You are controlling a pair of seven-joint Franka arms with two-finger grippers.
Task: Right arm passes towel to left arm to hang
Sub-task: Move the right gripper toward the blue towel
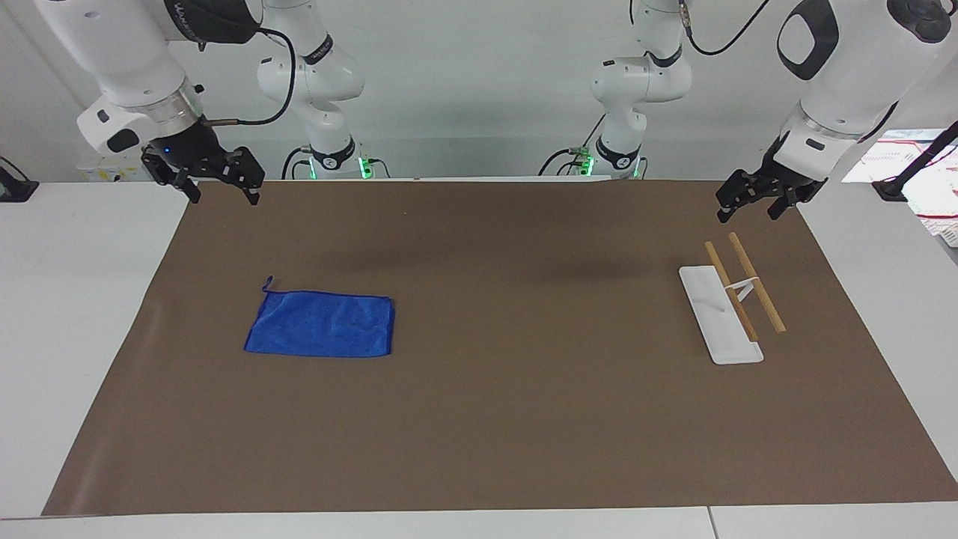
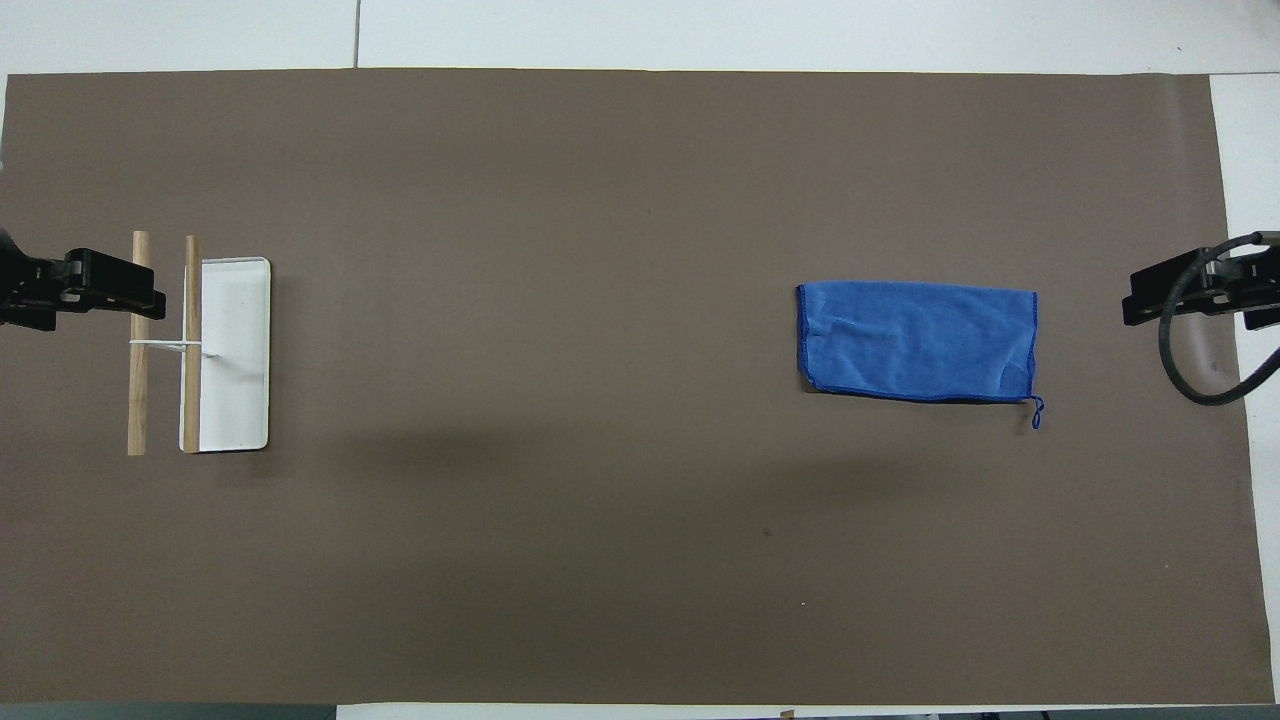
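Note:
I expect the blue towel (image 2: 918,342) to sag and curl with the loop hanging down when I lift it, because the thin loop (image 2: 1038,415) sticks out from one corner of the towel.
The blue towel (image 1: 320,323) (image 2: 918,340) lies flat on the brown mat toward the right arm's end, its thin loop (image 1: 267,283) sticking out from one corner. My right gripper (image 1: 224,196) (image 2: 1150,298) hangs open and empty over the mat's edge at that end, well apart from the towel. A rack with two wooden bars (image 1: 756,281) (image 2: 137,340) on a white tray (image 1: 720,329) (image 2: 235,350) stands toward the left arm's end. My left gripper (image 1: 748,213) (image 2: 110,290) is raised beside the rack, open and holding nothing.
The brown mat (image 1: 509,419) covers most of the white table (image 1: 75,337). A black cable (image 2: 1190,370) loops down from the right wrist. Papers (image 1: 924,180) lie past the table's edge at the left arm's end.

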